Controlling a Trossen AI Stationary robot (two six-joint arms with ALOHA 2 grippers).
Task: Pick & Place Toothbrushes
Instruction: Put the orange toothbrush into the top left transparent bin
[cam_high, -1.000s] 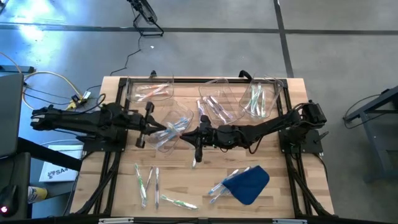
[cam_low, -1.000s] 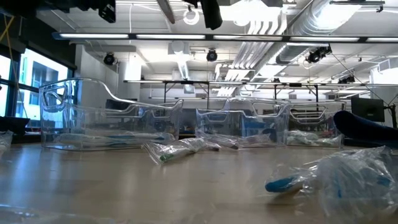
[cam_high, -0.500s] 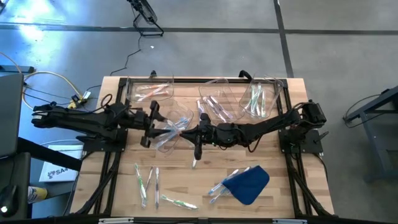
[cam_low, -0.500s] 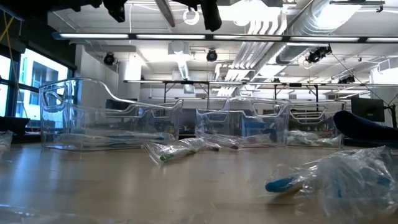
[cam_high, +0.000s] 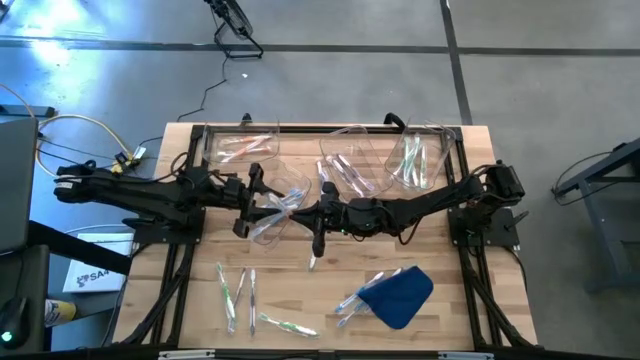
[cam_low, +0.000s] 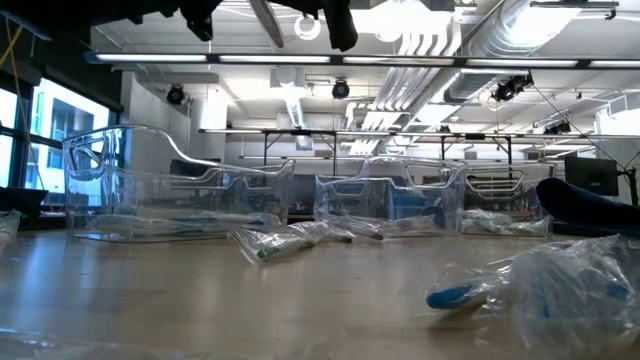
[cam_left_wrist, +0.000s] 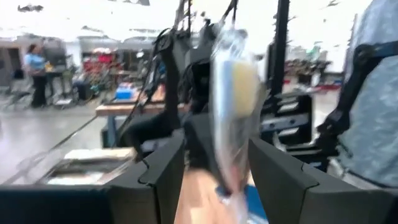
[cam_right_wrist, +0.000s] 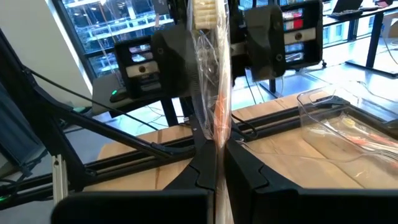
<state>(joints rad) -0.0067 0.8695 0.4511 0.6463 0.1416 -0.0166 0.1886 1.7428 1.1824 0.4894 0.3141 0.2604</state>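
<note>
My left gripper should grab the toothbrush's head end (cam_left_wrist: 239, 88) and carry the orange toothbrush to the bin of orange toothbrushes (cam_high: 240, 147), because my right gripper is holding it far from there.
My right gripper (cam_high: 312, 210) (cam_right_wrist: 217, 155) is above the table's middle, shut on a toothbrush in a clear wrapper (cam_right_wrist: 208, 81) with a pale head and an orange handle. The brush's head end (cam_left_wrist: 238, 84) reaches between the fingers of my open left gripper (cam_high: 262, 200) (cam_left_wrist: 217, 149), which stand on either side of it; I see no touch. Loose wrapped toothbrushes (cam_high: 240, 290) lie flat on the near left of the table. Another wrapped toothbrush (cam_high: 313, 262) lies near the middle. My right gripper pinches the wrapped toothbrush's handle (cam_right_wrist: 216, 144) between its two fingers. The fingers come level from the table's right and lie along the brush. The brush sticks out ahead of them toward my left gripper, head end foremost, lifted clear of the table.
Three clear bins (cam_high: 240, 148) (cam_high: 350, 160) (cam_high: 415, 160) with toothbrushes stand along the far edge. Another clear bin (cam_high: 265, 225) sits under the grippers. A blue cloth (cam_high: 402, 295) lies near right, with wrapped brushes (cam_high: 358, 297) beside it. Black frame rails (cam_high: 180, 270) run along both sides.
My left gripper has opened around the toothbrush's head end and has moved a little toward the table's right, closer to my right gripper. The toothbrush has stayed where it was.
</note>
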